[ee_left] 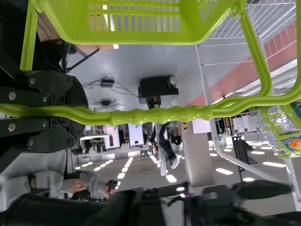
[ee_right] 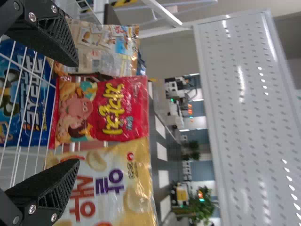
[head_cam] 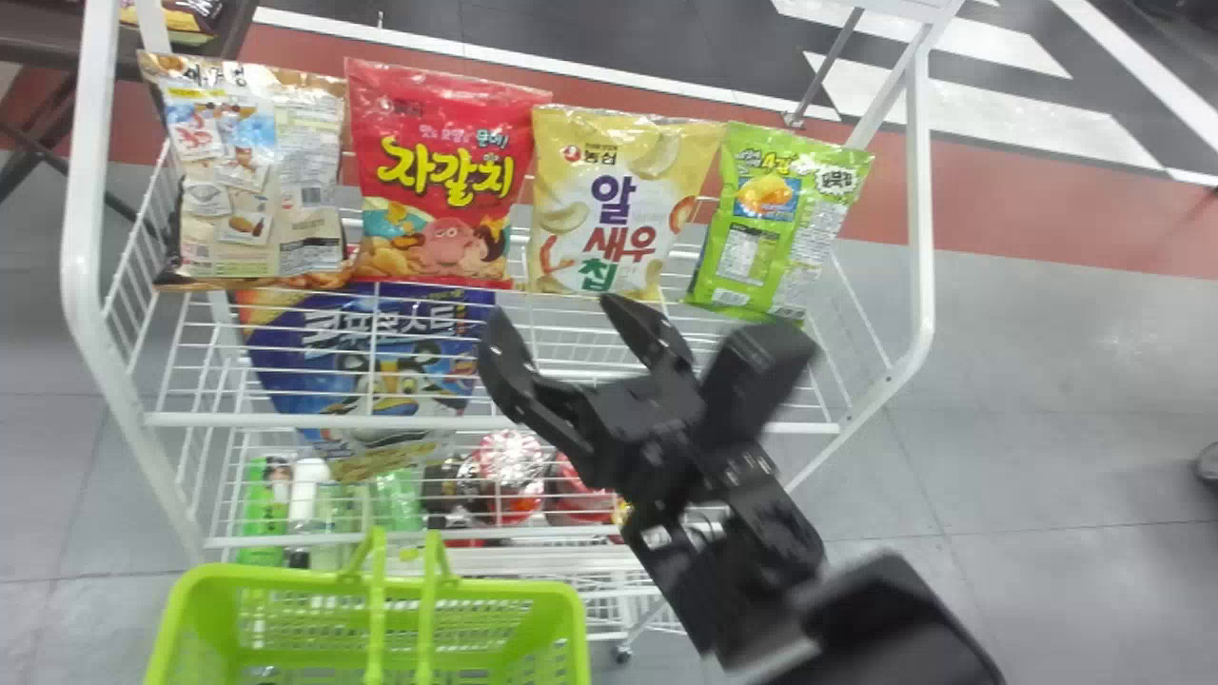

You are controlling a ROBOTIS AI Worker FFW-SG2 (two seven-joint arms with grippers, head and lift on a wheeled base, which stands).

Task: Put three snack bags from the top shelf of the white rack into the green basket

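Note:
A long seam (head_cam: 275,166) splits the beige bag's back (head_cam: 249,177) lengthwise, so the bag will pucker down its middle with its top spread out when I lift it.
On the rack's top shelf stand a beige bag (head_cam: 257,171), a red bag (head_cam: 442,176), a yellow bag (head_cam: 618,200) and a green bag (head_cam: 780,224), side by side. My right gripper (head_cam: 576,333) is apart from them, in front of the shelf below the red and yellow bags. In the right wrist view my right gripper (ee_right: 75,113) is open with nothing between its fingers, facing the red bag (ee_right: 103,110) and yellow bag (ee_right: 108,183). The green basket (head_cam: 495,595) is at the lower left. My left gripper (ee_left: 75,113) is shut on the basket's handle (ee_left: 160,115).
The white rack's front rail (head_cam: 476,420) and side frame (head_cam: 918,209) surround the top shelf. A blue bag (head_cam: 371,362) is lower in the rack, behind the wires. Bottles and red packages (head_cam: 580,490) lie on a lower shelf. In the right wrist view, a perforated white panel (ee_right: 249,117) rises beyond.

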